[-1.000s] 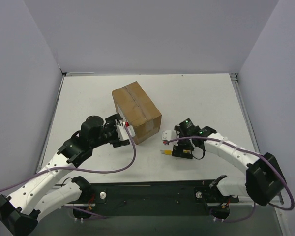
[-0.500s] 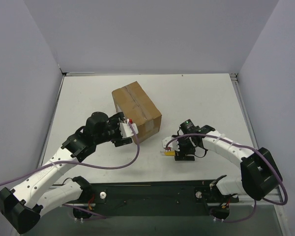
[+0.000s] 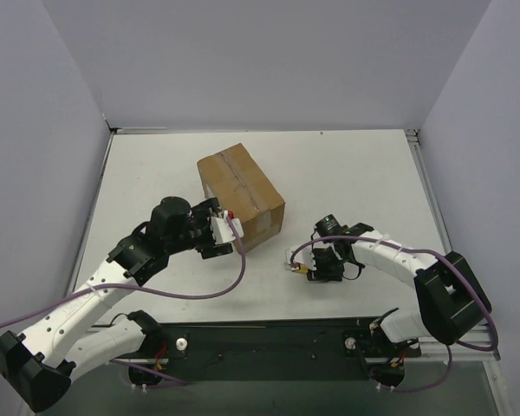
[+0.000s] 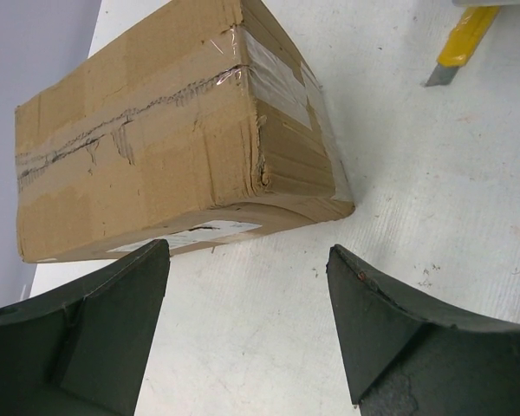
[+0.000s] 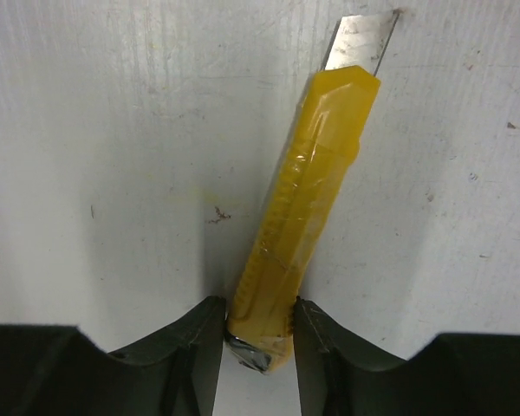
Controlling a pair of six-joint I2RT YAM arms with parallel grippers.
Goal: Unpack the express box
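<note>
My right gripper is lifting the knife, and the knife's blade end (image 5: 355, 56) is free and faces my open left gripper (image 4: 247, 303). My right gripper should now lift the knife there until my left gripper has hold of it.
The express box (image 3: 241, 195) is a brown carton, closed, with a taped seam along its top (image 4: 156, 139) and a pale label on its near side. My left gripper (image 3: 222, 230) stands open just in front of that side, nothing between its dark fingers (image 4: 104, 329), its gap (image 4: 247, 251) over bare table. A yellow utility knife (image 5: 308, 199) lies flat on the table with its blade out, pointing away. My right gripper (image 5: 258, 303) is shut on the knife's rear end, both fingers touching its sides. In the top view it (image 3: 302, 267) sits right of the box, the knife (image 3: 292, 269) poking left.
The white table (image 3: 355, 173) is walled by grey panels at the back and both sides. The black base rail (image 3: 269, 338) with both arm mounts runs along the near edge. From the left wrist, the knife (image 4: 464, 39) shows at the upper right.
My right gripper moved down over the knife and closed its fingers onto the handle. The left arm crept slightly toward the box and then held still, jaws unchanged.
</note>
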